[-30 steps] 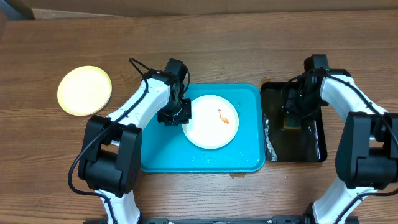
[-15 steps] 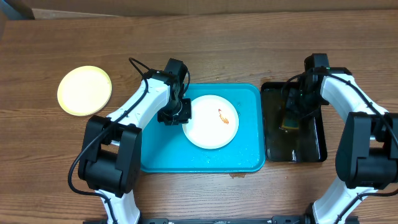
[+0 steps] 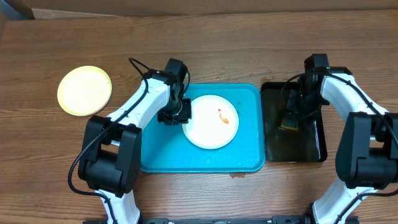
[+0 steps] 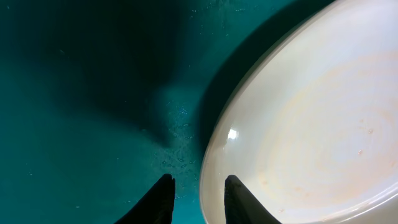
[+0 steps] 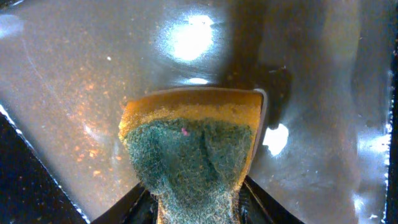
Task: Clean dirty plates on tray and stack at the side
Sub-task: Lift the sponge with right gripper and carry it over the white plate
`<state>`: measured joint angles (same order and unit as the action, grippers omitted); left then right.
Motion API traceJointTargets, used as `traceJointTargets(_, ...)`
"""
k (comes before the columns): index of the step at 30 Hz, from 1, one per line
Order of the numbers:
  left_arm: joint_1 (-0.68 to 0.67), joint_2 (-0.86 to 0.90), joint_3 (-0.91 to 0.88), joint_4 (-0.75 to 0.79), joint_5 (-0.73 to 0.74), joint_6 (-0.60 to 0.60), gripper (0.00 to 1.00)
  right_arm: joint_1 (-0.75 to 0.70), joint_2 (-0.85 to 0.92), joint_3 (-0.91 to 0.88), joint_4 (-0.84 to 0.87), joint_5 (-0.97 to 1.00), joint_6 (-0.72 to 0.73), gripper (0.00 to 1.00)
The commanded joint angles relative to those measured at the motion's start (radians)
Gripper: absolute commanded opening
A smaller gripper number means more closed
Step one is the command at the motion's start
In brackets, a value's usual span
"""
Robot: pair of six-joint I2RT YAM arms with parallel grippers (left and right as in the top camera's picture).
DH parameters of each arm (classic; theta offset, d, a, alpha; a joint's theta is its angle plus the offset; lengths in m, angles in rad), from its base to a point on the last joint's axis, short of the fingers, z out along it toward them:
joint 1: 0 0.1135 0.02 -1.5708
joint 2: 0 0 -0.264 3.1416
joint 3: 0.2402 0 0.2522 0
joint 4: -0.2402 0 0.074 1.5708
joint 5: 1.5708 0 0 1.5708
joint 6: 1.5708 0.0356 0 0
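Observation:
The white plate lies loose between my left gripper's open fingers, so my left gripper should clamp the plate's rim before my right gripper scrubs the smear.
A white plate with a small orange-red smear lies in the turquoise tray. My left gripper is at the plate's left rim. In the left wrist view the jaws straddle the plate's rim, one finger over the plate, one over the tray. A pale yellow-green plate lies on the table at far left. My right gripper is shut on a yellow sponge with a green scrub face over the black tray. No third plate shows.
The smaller black tray stands right of the turquoise tray; its floor is wet and shiny. A small stain marks the table at the turquoise tray's front edge. Bare wood lies behind both trays.
My right gripper has shifted slightly with the sponge over the black tray. The left arm and both plates have not moved.

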<state>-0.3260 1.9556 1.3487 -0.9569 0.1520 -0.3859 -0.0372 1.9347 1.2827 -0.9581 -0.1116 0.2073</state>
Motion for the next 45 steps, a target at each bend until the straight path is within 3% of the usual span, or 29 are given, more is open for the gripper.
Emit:
traceJointTargets(1, -0.003, -0.014, -0.001, 0.0, -0.009, 0.012, 0.29, 0.013, -0.012, -0.001, 0.003, 0.005, 0.003, 0.32)
traceJointTargets(2, -0.003, -0.014, -0.001, 0.0, -0.009, 0.012, 0.29, 0.016, -0.012, -0.001, 0.003, 0.006, 0.003, 0.22)
traceJointTargets(4, -0.003, -0.014, -0.001, 0.0, -0.01, 0.012, 0.29, 0.017, -0.012, -0.001, 0.006, 0.005, 0.003, 0.12)
traceJointTargets(9, -0.003, -0.014, -0.006, 0.0, -0.01, 0.012, 0.28, 0.016, -0.012, -0.001, -0.013, 0.005, 0.003, 0.04)
traceJointTargets(15, -0.003, -0.014, -0.023, 0.014, -0.01, 0.012, 0.27, 0.016, -0.012, -0.001, -0.013, 0.005, 0.003, 0.04)
traceJointTargets(22, -0.003, -0.014, -0.024, 0.028, -0.01, 0.012, 0.14, 0.016, -0.012, 0.006, -0.013, 0.005, 0.003, 0.04)
traceJointTargets(33, -0.003, -0.014, -0.06, 0.063, -0.009, 0.011, 0.2, 0.023, -0.012, 0.09, -0.089, 0.023, 0.006, 0.04)
traceJointTargets(38, -0.003, -0.014, -0.07, 0.085, -0.004, 0.011, 0.04, 0.025, -0.016, 0.093, -0.101, 0.076, 0.014, 0.04)
traceJointTargets(42, -0.002, -0.014, -0.07, 0.092, -0.002, 0.012, 0.04, 0.025, -0.031, 0.093, -0.104, 0.141, 0.113, 0.04)
traceJointTargets(45, -0.002, -0.014, -0.07, 0.09, -0.003, 0.013, 0.04, 0.034, -0.049, 0.094, -0.103, 0.117, 0.09, 0.04)
